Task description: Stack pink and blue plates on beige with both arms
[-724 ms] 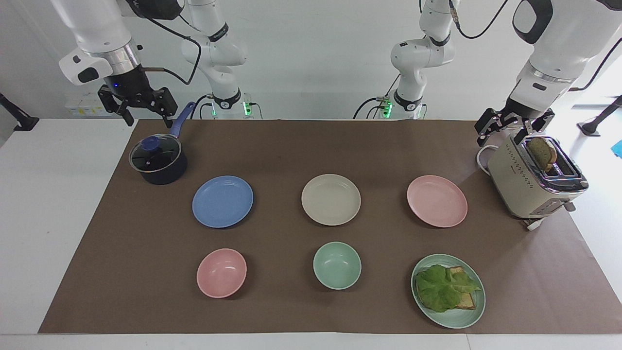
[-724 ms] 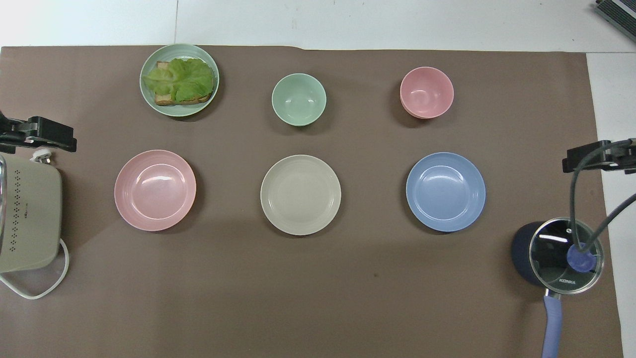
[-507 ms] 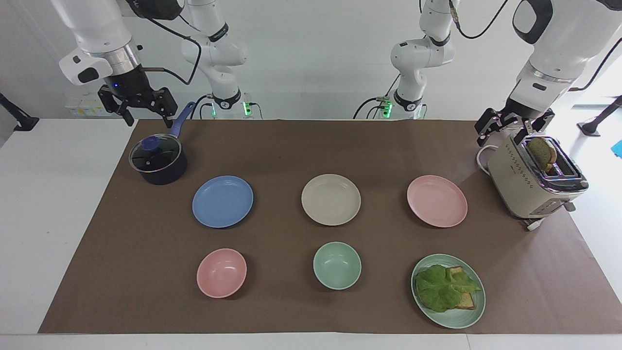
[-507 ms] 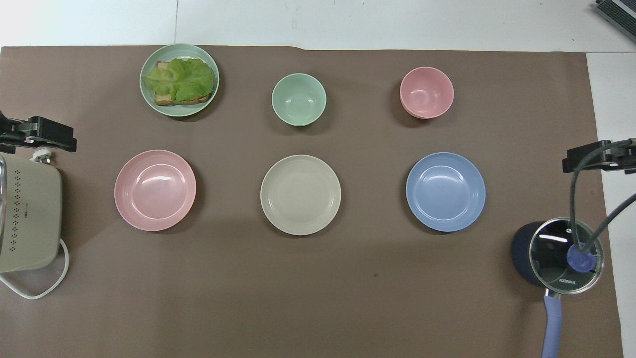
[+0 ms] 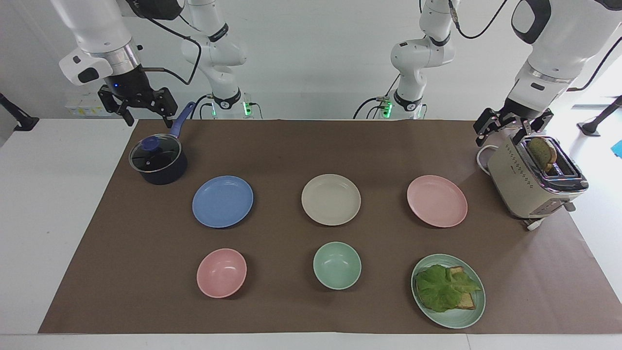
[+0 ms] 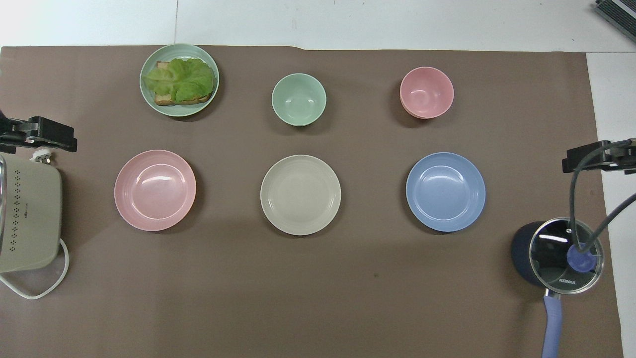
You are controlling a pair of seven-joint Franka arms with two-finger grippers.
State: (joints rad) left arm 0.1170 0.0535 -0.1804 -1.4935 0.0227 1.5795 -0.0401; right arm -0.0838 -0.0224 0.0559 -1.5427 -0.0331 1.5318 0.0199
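Note:
I should keep moving my left gripper to the plate's toaster-side rim point(image 6: 118, 200) until its fingers are on both sides of that rim, because clear mat point(image 6: 89, 194) lies between the pink plate and the toaster.
Three equal plates lie in a row across the middle of the brown mat, none touching. The beige plate point(image 5: 331, 199) point(image 6: 300, 194) is in the centre. The blue plate point(image 5: 222, 201) point(image 6: 445, 191) lies toward the right arm's end and the pink plate point(image 5: 437, 201) point(image 6: 155, 190) toward the left arm's end. My right gripper point(image 5: 147, 119) hangs open and empty over the mat's side edge, by the saucepan. My left gripper point(image 5: 504, 138) hangs open and empty over the toaster's end that is farther from the robots. Neither touches a plate.
A dark saucepan point(image 5: 158, 163) with a glass lid stands near the blue plate. A beige toaster point(image 5: 534, 182) holding a bread slice stands near the pink plate. Farther from the robots are a pink bowl point(image 5: 221, 272), a green bowl point(image 5: 336, 265) and a green plate point(image 5: 474, 311) with lettuce and bread.

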